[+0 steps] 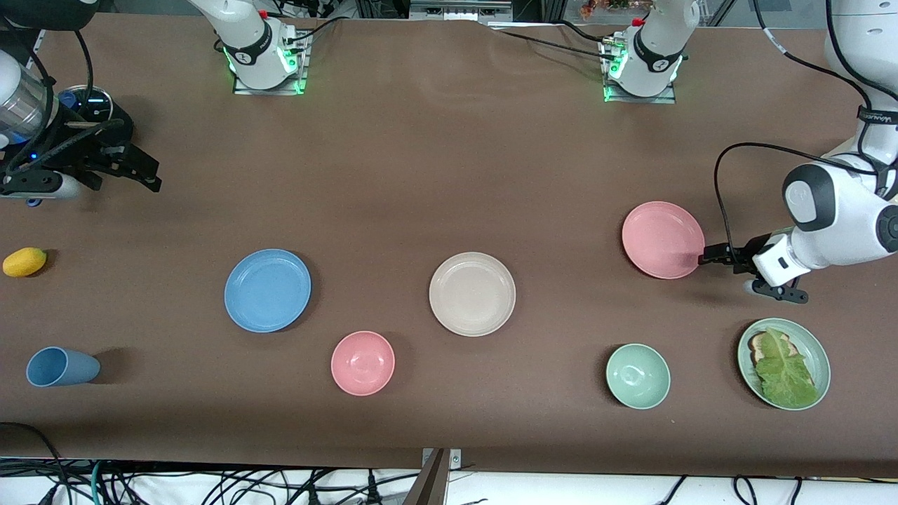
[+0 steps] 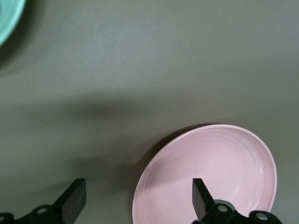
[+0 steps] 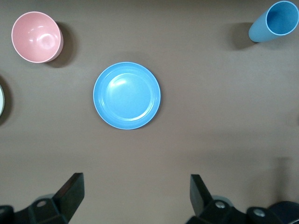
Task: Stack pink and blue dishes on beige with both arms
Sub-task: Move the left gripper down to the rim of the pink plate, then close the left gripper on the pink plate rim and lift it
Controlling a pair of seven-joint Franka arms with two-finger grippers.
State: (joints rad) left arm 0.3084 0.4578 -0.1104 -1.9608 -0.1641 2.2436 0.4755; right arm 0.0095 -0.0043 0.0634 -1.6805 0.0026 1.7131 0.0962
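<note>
The beige plate's rim is as wide as the pink plate, so the pink plate will almost hide the beige plate when I stack them.
The salmon pink plate lies flat toward the left arm's end of the table. My left gripper is low at its rim and open. In the left wrist view the gripper has one finger over the pink plate and the other over bare table. The beige plate sits mid-table, bare. The sky blue plate lies toward the right arm's end. My right gripper hangs open and holds nothing. Its wrist view has the gripper over bare table, well short of the blue plate.
A pink bowl and a mint bowl stand nearer the front camera than the plates. A mint plate with lettuce sits near the left gripper. A blue cup stands upright, and a yellow fruit rests at the right arm's end.
</note>
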